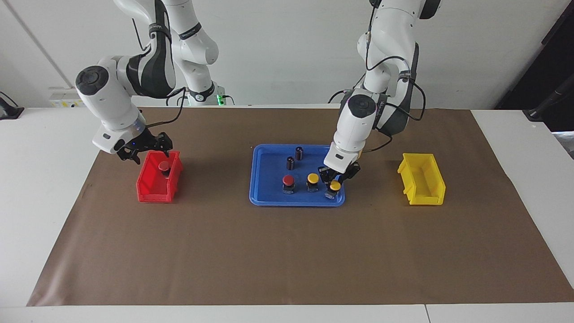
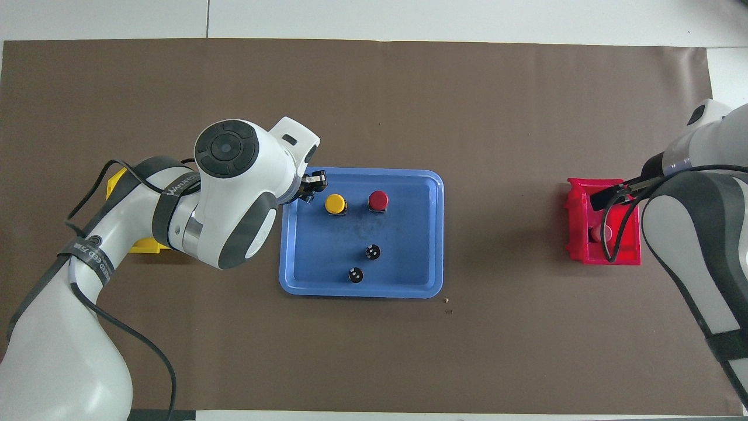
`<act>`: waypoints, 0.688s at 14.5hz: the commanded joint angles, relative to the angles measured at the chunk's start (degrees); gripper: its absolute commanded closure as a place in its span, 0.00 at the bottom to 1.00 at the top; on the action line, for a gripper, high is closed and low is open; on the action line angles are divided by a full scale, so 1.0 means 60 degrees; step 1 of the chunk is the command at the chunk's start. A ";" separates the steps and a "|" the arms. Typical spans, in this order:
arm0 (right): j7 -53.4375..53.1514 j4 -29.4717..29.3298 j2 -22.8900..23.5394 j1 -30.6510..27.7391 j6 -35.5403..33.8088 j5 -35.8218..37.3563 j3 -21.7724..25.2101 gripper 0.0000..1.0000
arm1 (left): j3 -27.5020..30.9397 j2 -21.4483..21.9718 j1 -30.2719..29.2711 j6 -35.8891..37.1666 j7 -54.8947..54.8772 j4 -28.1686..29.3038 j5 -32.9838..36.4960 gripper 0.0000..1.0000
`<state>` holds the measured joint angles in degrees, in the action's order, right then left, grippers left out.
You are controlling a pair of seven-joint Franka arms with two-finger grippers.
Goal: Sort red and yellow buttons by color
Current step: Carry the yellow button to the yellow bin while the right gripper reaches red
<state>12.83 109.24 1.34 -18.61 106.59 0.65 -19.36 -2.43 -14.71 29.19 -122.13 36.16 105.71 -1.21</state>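
Note:
The red button (image 2: 378,201) has a dark base (image 2: 378,210) fitted tightly under its red cap. It will come up in one piece, cap and base together, when I lift it.
On the blue tray (image 1: 269,157), a red button (image 1: 288,180) and a yellow button (image 1: 312,178) stand side by side. My left gripper (image 1: 336,176) is down over a second yellow button (image 1: 335,184) beside them, at the tray's corner toward the left arm's end, and is shut on it; the button is tilted and lifted off the tray. In the overhead view this button is hidden under the left arm. My right gripper (image 1: 145,151) is open and empty above the red bin (image 1: 154,188). Another red button (image 1: 164,167) lies in that bin.
Two dark capless cylinders (image 1: 299,153) (image 1: 290,162) stand on the tray nearer to the robots than the buttons. A yellow bin (image 1: 421,179) sits toward the left arm's end of the table. Brown paper covers the table.

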 commanded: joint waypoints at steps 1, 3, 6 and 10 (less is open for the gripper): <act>-0.2186 -0.1912 0.1136 0.1310 -0.0597 -0.0035 -0.0084 0.01 | 0.0316 0.0983 -0.0161 0.1908 -0.0805 -0.0494 0.0245 0.99; -0.4105 -0.2457 0.1430 0.2437 -0.0305 -0.0034 -0.0084 0.01 | 0.0391 0.1614 -0.1168 0.2715 -0.2283 -0.0391 0.0245 0.99; -0.6803 -0.3789 0.2848 0.4225 0.0163 0.0169 -0.0069 0.01 | 0.0391 0.2129 -0.2883 0.2909 -0.4744 -0.0201 0.0245 0.99; -0.9429 -0.4496 0.4593 0.5797 0.1655 0.1457 -0.0055 0.01 | 0.0391 0.2553 -0.4438 0.2049 -0.6799 0.0909 0.0245 0.99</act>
<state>-39.05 86.68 22.77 14.97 113.85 6.24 -19.70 0.71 -2.04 4.99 -105.64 -1.07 105.57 -0.42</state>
